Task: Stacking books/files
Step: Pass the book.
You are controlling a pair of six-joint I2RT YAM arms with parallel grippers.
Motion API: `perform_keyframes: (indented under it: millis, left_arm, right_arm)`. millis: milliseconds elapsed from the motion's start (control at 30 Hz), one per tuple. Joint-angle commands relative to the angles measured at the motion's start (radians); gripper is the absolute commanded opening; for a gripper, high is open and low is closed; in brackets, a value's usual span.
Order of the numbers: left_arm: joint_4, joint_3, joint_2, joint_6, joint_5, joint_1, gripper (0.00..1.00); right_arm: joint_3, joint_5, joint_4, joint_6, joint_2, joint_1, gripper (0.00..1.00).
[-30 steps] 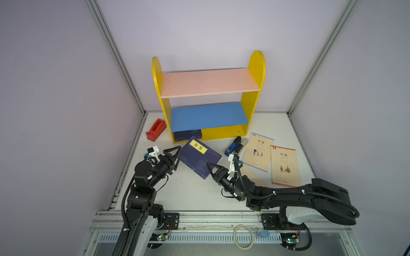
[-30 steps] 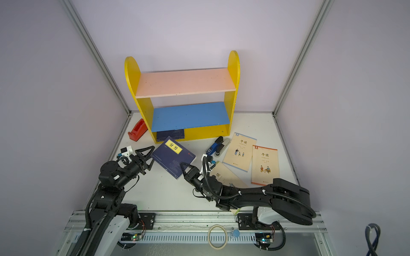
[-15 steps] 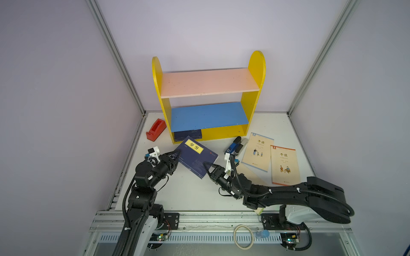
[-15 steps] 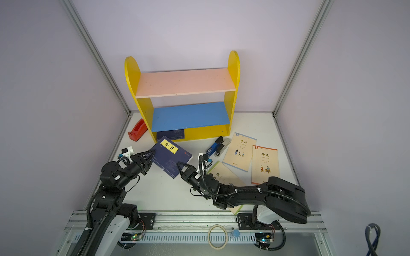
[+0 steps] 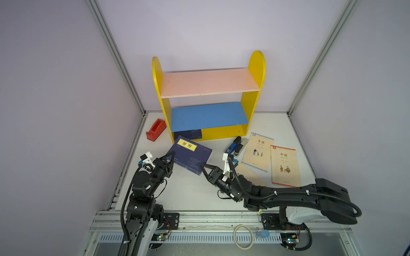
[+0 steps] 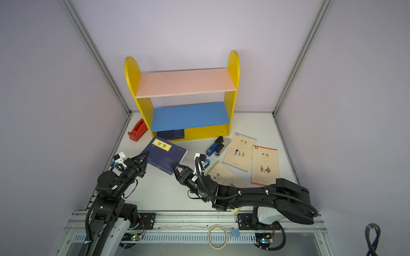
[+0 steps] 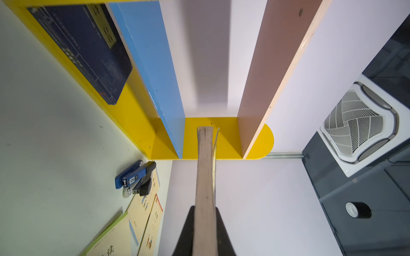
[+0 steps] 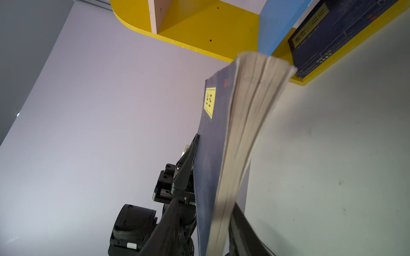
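The navy book (image 5: 190, 155) hangs crooked to the shelf, so next I turn it square and close my right gripper on its page edge (image 5: 208, 159) before my left gripper opens.
A navy book with a yellow label (image 5: 190, 156) (image 6: 165, 155) hangs tilted in front of the shelf. My left gripper (image 5: 172, 155) (image 6: 144, 156) is shut on its left corner; in the left wrist view the page edge (image 7: 205, 177) runs out from between the clamped jaws. My right gripper (image 5: 203, 167) (image 6: 175, 166) stands open around the near right corner, with a gap beside the cover (image 8: 210, 155). Another navy book (image 5: 188, 134) (image 7: 82, 51) lies on the bottom shelf. Two cream books (image 5: 257, 151) (image 5: 285, 166) lie flat at the right, and a third (image 6: 221, 175) lies partly under my right arm.
The yellow shelf unit (image 5: 256, 73) with pink and blue boards stands at the back. A blue-and-black stapler (image 5: 235, 146) lies between the shelf and the cream books. A red tape dispenser (image 5: 156, 129) sits left of the shelf by the wall.
My left gripper has closed on the navy book's left corner. The right gripper's jaws have parted from the book. The book shifted a little left and toward the shelf.
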Motion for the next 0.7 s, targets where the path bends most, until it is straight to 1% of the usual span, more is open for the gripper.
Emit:
perform_keyframes:
  millis: [0,233,367,433,667]
  left_arm:
    - [-0.075,0.002,-0.059,0.009,-0.162,-0.013,0.00]
    - [-0.139,0.006,-0.126,0.041,-0.245,-0.061,0.00]
    - [-0.174,0.015,-0.151,0.055,-0.275,-0.072,0.00]
    - [-0.179,0.017,-0.160,0.061,-0.280,-0.071,0.00]
    - [-0.204,0.019,-0.187,0.061,-0.292,-0.072,0.00]
  right_arm:
    - [0.045,0.092,-0.011,0.051,0.038,0.027,0.40]
    - [0.182,0.135,-0.089,0.159,0.156,0.078,0.38]
    - [0.235,0.157,-0.211,0.264,0.178,0.095,0.35]
    - [0.246,0.164,-0.227,0.267,0.181,0.100,0.34]
    - [0.233,0.191,-0.193,0.254,0.178,0.108,0.31]
